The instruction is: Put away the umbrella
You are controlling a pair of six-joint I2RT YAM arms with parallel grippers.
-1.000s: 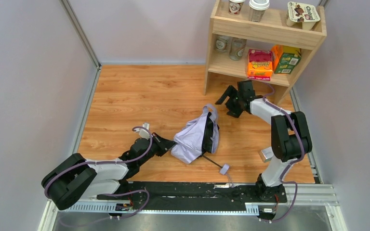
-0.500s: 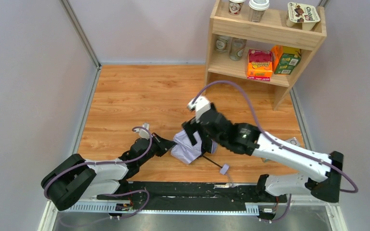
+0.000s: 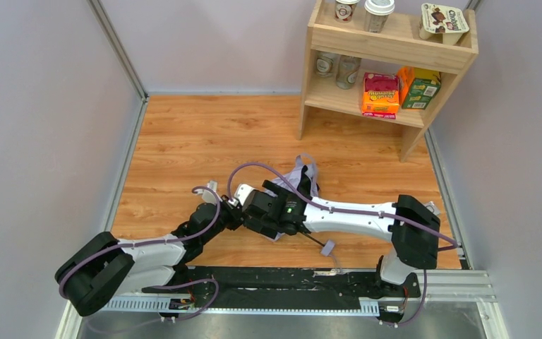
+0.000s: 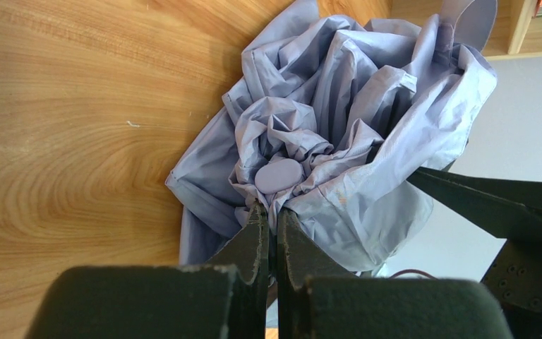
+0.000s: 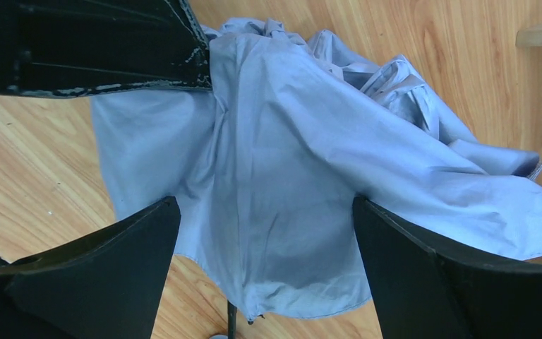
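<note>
The umbrella fabric (image 5: 275,205) sits between my open right fingers while my left gripper steadies the fabric's fold (image 4: 276,202), so I'll lower them next until they can close around it.
The pale lavender umbrella (image 3: 305,181) lies crumpled on the wooden floor, mostly hidden under my right arm in the top view. Its slim black shaft (image 3: 314,241) sticks out toward the near edge, ending in a pale tab (image 3: 328,247). My left gripper (image 4: 272,212) is shut on a fold of the umbrella fabric (image 4: 339,127) just below its round cap (image 4: 279,175). My right gripper (image 5: 265,205) is wide open with one finger on each side of the fabric (image 5: 303,162), above the shaft (image 5: 231,321). In the top view both grippers, left (image 3: 234,212) and right (image 3: 260,212), meet at the umbrella's left end.
A wooden shelf unit (image 3: 395,49) stands at the back right with cups, glasses, an orange box (image 3: 381,94) and a green box (image 3: 418,87). Grey walls close the floor on the left, back and right. The left gripper's finger (image 5: 113,49) crosses the top of the right wrist view.
My right arm has swung from the shelf down and left across the umbrella, and its open gripper now straddles the fabric beside the left gripper. The left arm has stayed put.
</note>
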